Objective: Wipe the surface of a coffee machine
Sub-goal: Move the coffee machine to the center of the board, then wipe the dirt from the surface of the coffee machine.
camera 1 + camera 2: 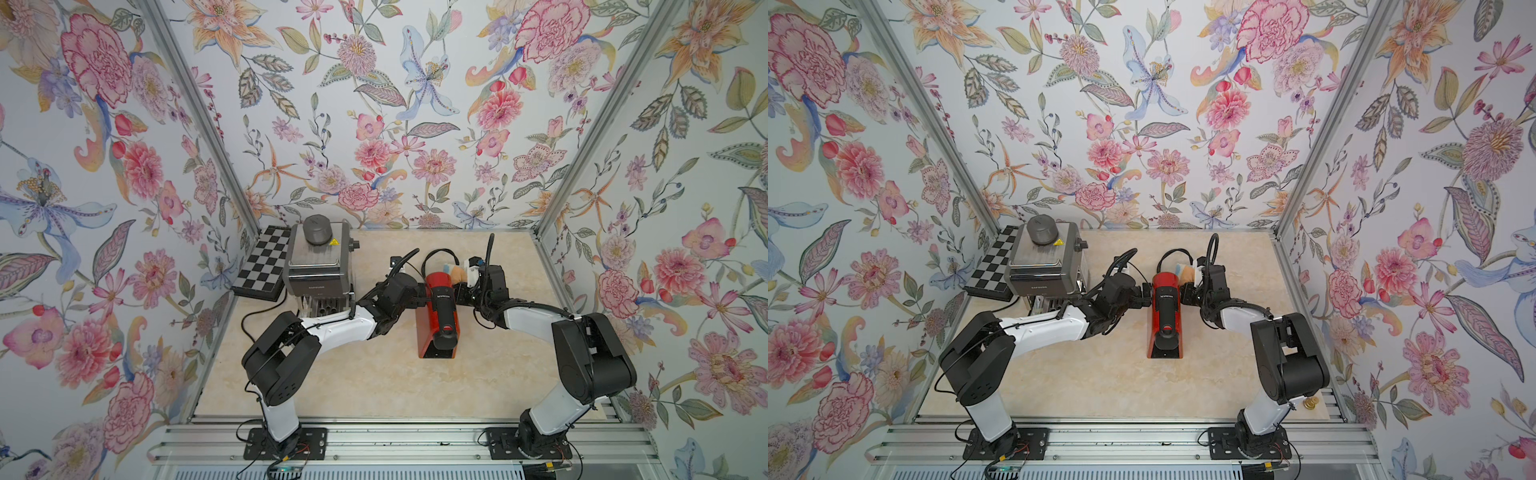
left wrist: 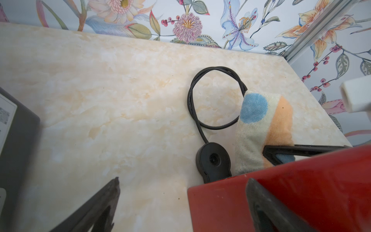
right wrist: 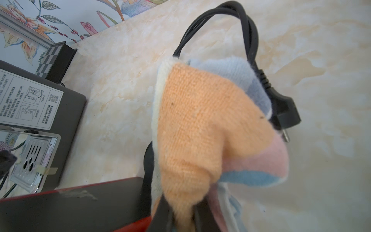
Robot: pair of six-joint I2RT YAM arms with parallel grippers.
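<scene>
My left gripper is open and off-centre at the coffee machine's rear corner (image 2: 194,191). It should move up and put its fingers on both sides of the red rear end (image 1: 439,280) while my right gripper wipes.
The red coffee machine (image 1: 438,316) (image 1: 1166,320) stands mid-table with its black top facing up. A cloth (image 3: 200,130) with orange, blue, pink and cream patches hangs at the machine's rear right corner, and my right gripper (image 3: 183,217) is shut on it. The cloth (image 1: 453,272) (image 2: 261,128) touches the machine's back end. My left gripper (image 2: 183,178) is open at the machine's rear left corner. One of its fingers (image 2: 261,204) lies over the red side, the other over bare table.
A grey metal appliance (image 1: 318,266) stands at the back left, with a folded chessboard (image 1: 264,264) lying flat on the table to its left. The red machine's black power cord (image 2: 212,98) loops on the table behind it, its plug (image 3: 281,104) beside the cloth. Floral walls close three sides.
</scene>
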